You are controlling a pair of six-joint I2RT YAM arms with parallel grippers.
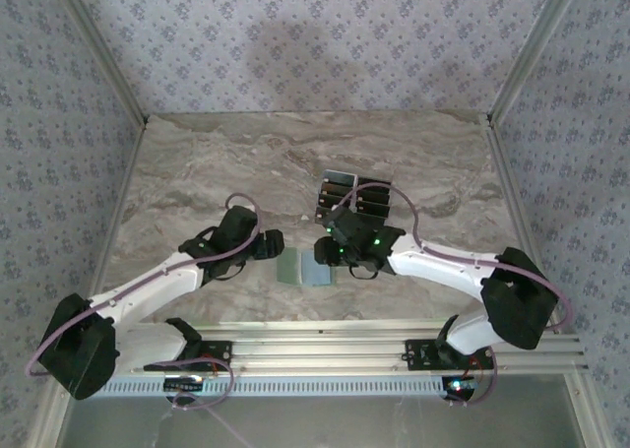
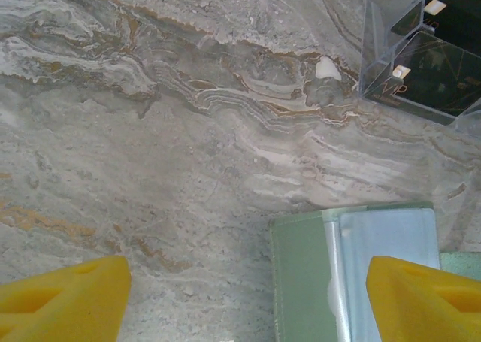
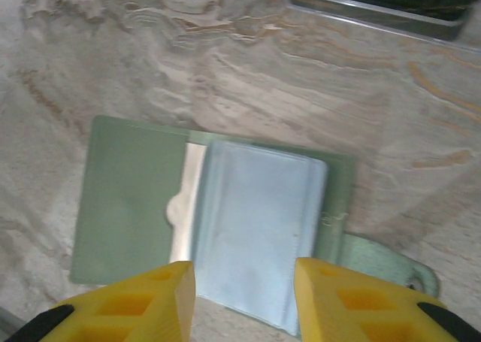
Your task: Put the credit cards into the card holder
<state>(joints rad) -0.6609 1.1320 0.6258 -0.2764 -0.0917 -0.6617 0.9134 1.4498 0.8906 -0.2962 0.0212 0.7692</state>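
I should flip the top sleeve over onto the card holder's pale-green flap [image 3: 129, 201] with my right gripper, because the blue-grey sleeves' loose edge [image 3: 316, 216] is across from my left gripper.
The card holder [image 1: 307, 268] lies open and flat on the marble table between the two arms. Its pale-green flap [image 3: 124, 199] is on the left and its blue-grey inside [image 3: 255, 229] on the right. The black credit cards [image 1: 354, 200] stand in a clear plastic rack just beyond it, and their light marks show in the left wrist view [image 2: 440, 64]. My right gripper [image 3: 244, 301] hovers open over the holder's near edge, with nothing between its fingers. My left gripper [image 2: 244, 304] is open beside the holder's left edge [image 2: 301, 274], holding nothing.
The clear rack [image 3: 376, 0] sits close behind the holder, near the right gripper [image 1: 330, 251]. Patterned walls and metal rails [image 1: 128, 94] enclose the table. Bare marble [image 1: 197, 162] stretches to the left and to the far side.
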